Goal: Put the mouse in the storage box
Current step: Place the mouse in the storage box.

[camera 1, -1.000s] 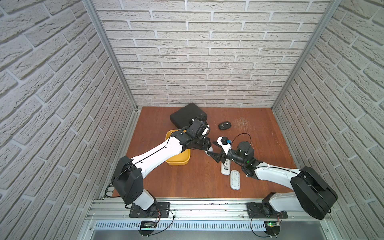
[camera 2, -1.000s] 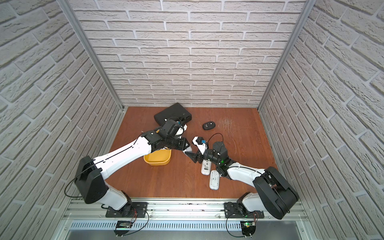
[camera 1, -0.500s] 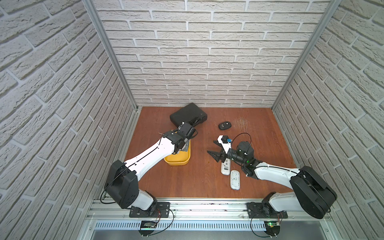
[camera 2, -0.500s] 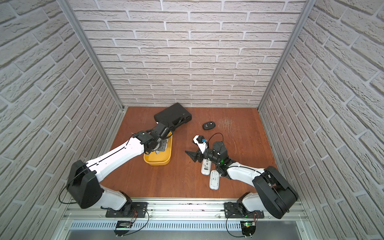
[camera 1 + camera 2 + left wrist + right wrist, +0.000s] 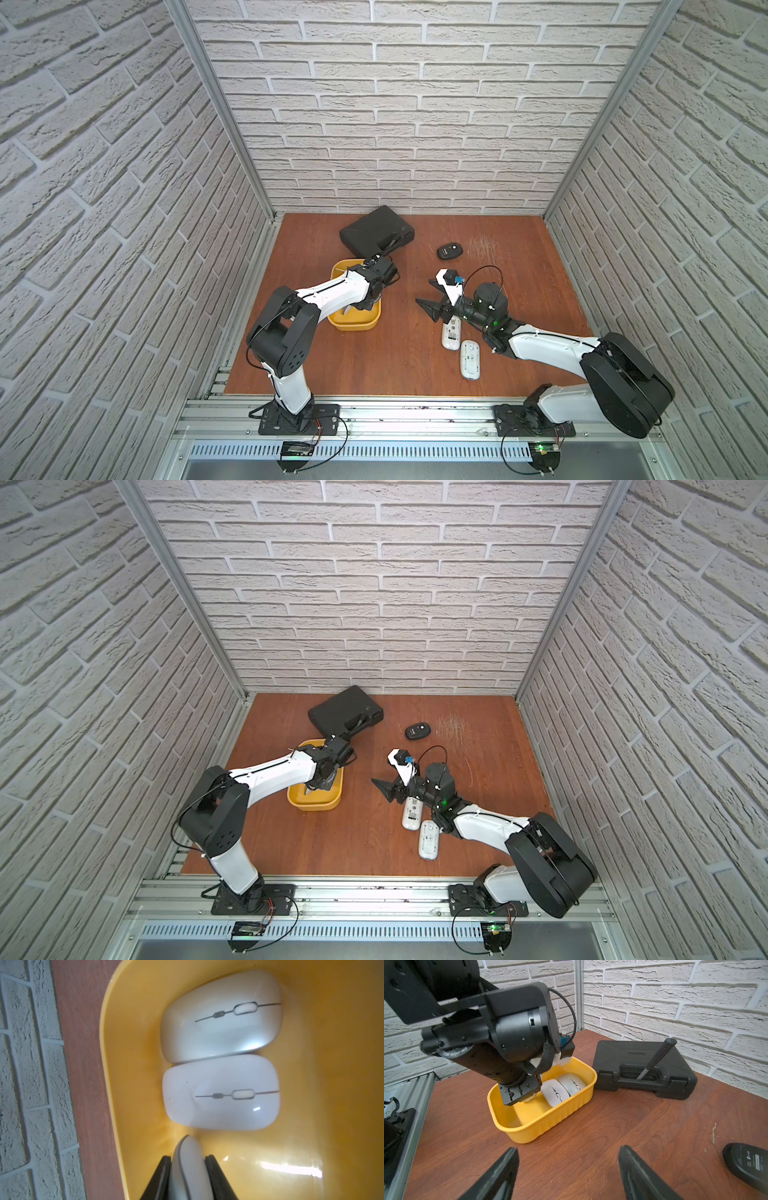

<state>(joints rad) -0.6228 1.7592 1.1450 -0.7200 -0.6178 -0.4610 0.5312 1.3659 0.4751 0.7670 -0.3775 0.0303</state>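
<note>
Next, my right gripper picks up the white mouse (image 5: pixel 470 360) nearest the front edge and hands it to my left gripper, because the mouse lies with its bottom facing up, far from the storage box (image 5: pixel 357 321).
The yellow storage box (image 5: pixel 353 325) (image 5: pixel 313 805) stands left of the table's middle. My left gripper (image 5: pixel 188 1159) is down inside it, shut on a white mouse (image 5: pixel 190 1169) held on edge. Two more white mice (image 5: pixel 222 1016) (image 5: pixel 220 1093) lie side by side on the box floor beyond it. In the right wrist view the left arm's wrist covers part of the far side of the box (image 5: pixel 542 1126). My right gripper (image 5: pixel 424 291) (image 5: pixel 569 1155) hovers open and holds nothing, to the right of the box.
A black hard case (image 5: pixel 376 230) (image 5: pixel 643 1068) with a handle sits just behind the box. A black mouse (image 5: pixel 449 252) (image 5: pixel 747 1163) lies belly up at the back centre. Two white mice (image 5: pixel 451 334) (image 5: pixel 469 359) lie underside up beneath the right forearm.
The left arm has swung back from the table's middle to the box and lowered its mouse inside. The right arm has barely moved.
</note>
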